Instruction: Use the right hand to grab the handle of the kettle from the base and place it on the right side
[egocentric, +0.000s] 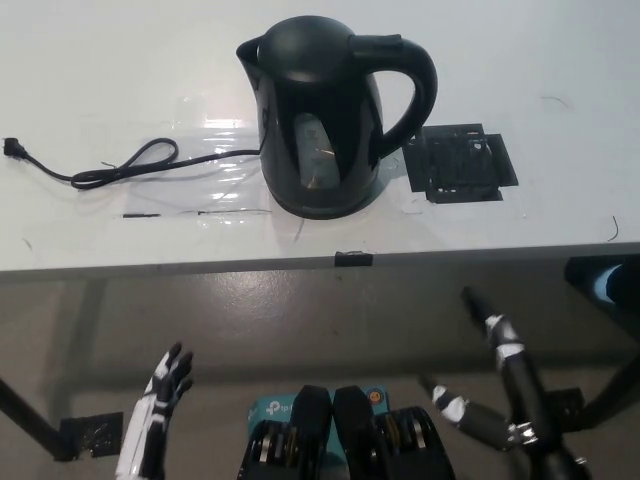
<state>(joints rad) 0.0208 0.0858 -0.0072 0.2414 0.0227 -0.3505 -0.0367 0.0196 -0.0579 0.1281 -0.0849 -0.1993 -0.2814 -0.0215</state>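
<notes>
My gripper will lift the kettle free and leave the base and cord behind, because the power cord (250, 153) goes in low at the base under the kettle (318, 125).
A black electric kettle (322, 115) stands on its base (325, 205) in the middle of the white table (560, 60), spout to the left and handle (415, 90) to the right. My black right hand (495, 385) hangs below the table's front edge at the lower right, fingers spread, holding nothing and well short of the handle. My white left hand (160, 400) rests low at the lower left, fingers apart and empty.
A black power cord (120, 170) runs left from the base to a plug (12, 147). A patch of black tape marks (460, 163) lies right of the kettle. A small black tape piece (352, 259) sits on the table's front edge.
</notes>
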